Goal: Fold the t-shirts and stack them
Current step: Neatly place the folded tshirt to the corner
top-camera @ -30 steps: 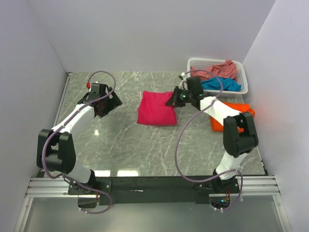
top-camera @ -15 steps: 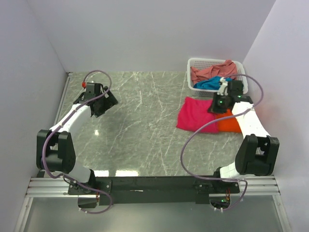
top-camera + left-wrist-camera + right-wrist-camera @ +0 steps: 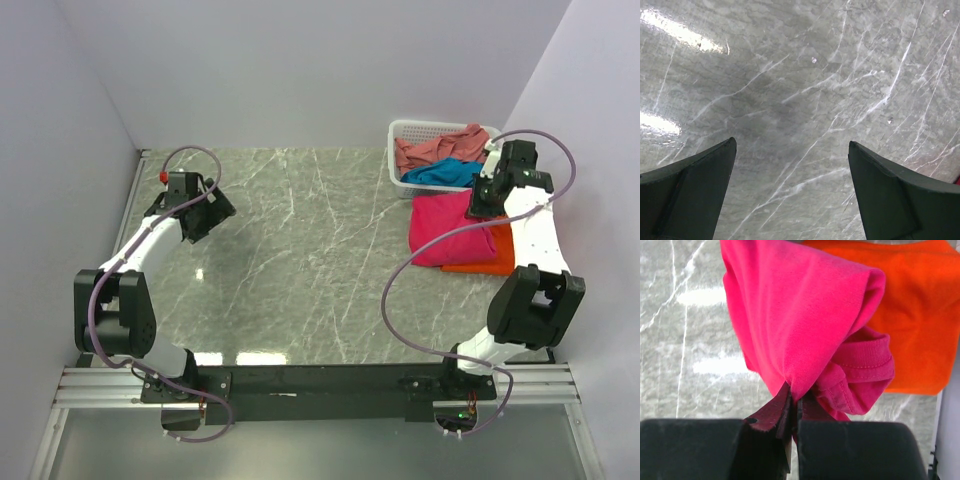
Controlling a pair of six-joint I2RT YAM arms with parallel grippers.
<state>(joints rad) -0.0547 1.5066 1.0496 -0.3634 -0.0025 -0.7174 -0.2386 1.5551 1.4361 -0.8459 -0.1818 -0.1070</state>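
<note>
The orange t-shirt (image 3: 504, 250) still shows past the magenta t-shirt, which my right gripper should go on pulling toward the wall (image 3: 590, 220) until it covers the orange one.
My right gripper (image 3: 483, 204) is shut on an edge of the folded magenta-pink t-shirt (image 3: 447, 228) and holds it over the folded orange t-shirt (image 3: 495, 252) at the right of the table. In the right wrist view the magenta shirt (image 3: 805, 325) hangs bunched from the closed jaws (image 3: 796, 400), with the orange shirt (image 3: 920, 320) flat beneath to the right. A salmon-pink shirt (image 3: 440, 147) and a teal-blue shirt (image 3: 450, 173) lie in the basket. My left gripper (image 3: 203, 222) is open and empty over bare marble at the far left; the left wrist view (image 3: 790, 150) shows only the tabletop between its fingers.
The white lattice basket (image 3: 400, 131) stands at the back right corner, just behind the right gripper. White walls close in the table on the left, back and right. The marble top (image 3: 300, 260) lies between the two arms.
My right gripper has carried the magenta shirt from the table's middle to the right, onto the orange shirt. My left gripper has drawn back a little to the left.
</note>
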